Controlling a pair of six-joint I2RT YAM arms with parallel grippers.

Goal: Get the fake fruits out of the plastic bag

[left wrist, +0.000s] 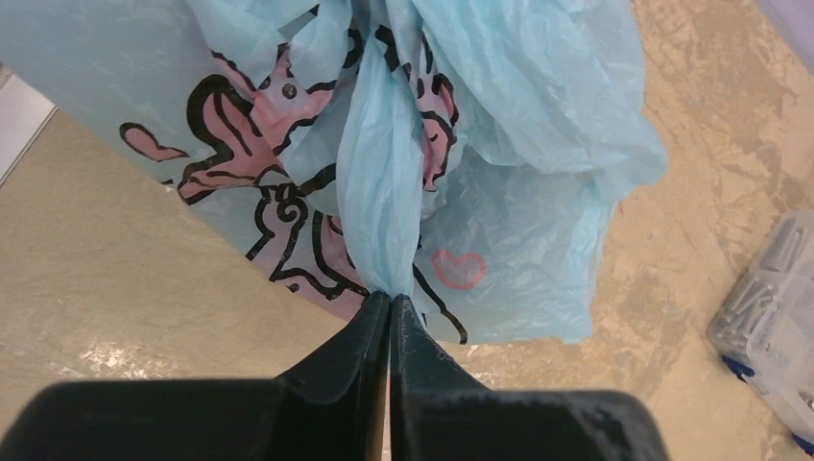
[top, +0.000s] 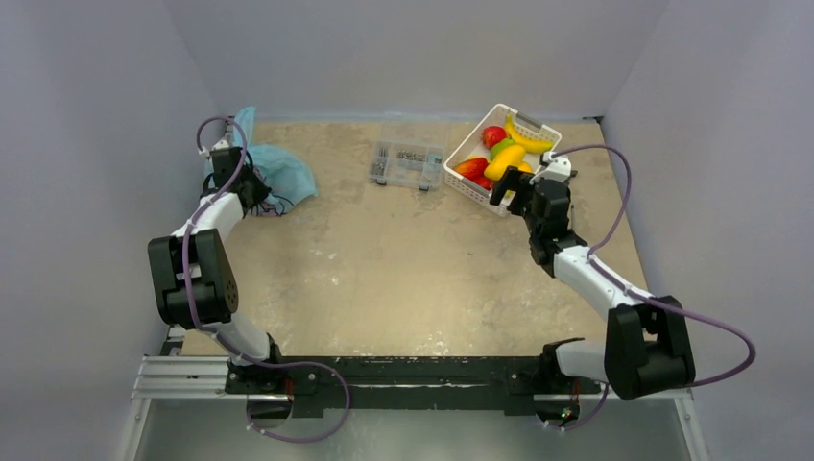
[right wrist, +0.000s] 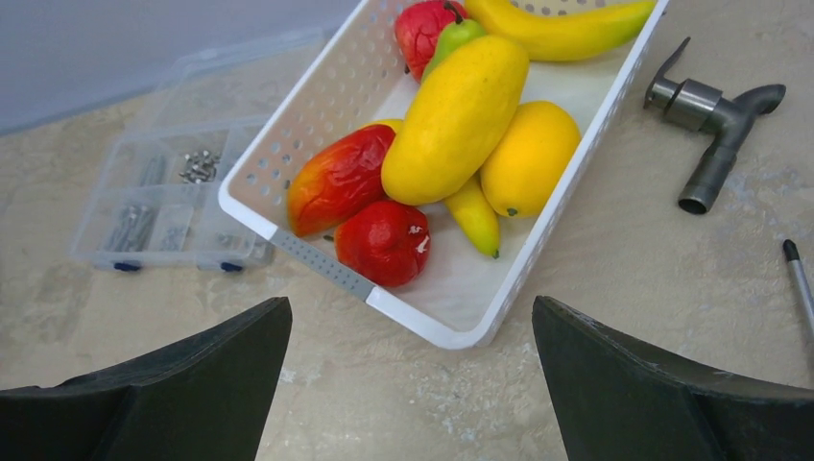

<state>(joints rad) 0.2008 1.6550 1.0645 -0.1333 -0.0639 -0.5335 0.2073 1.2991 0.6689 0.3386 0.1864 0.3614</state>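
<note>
My left gripper pinches the plastic bag's twisted strip (left wrist: 382, 226) and the table's near middle (top: 384, 290) is free, so I'll pull next until the bag rests there, then let go.
The light blue plastic bag (top: 280, 173) with its pink-and-black cartoon print lies crumpled at the table's far left. My left gripper (top: 251, 190) is shut on a twisted strip of the plastic bag (left wrist: 518, 192), which stretches away from the closed fingertips in the left wrist view, where the left gripper (left wrist: 389, 300) pinches the film. The fake fruits are in plain view; nothing shows through the bag. My right gripper (top: 512, 187) hovers open at the near corner of the white basket (top: 470, 134), and in its wrist view the right gripper (right wrist: 413, 317) has only bare table between its fingers.
The white basket (right wrist: 597, 144) holds a banana, mangoes and red pieces. A clear compartment box (top: 406, 165) of small hardware sits between bag and basket, also visible as the clear box (left wrist: 768, 317). A metal pipe fitting (right wrist: 715, 125) and a thin rod (right wrist: 797, 279) lie right of the basket.
</note>
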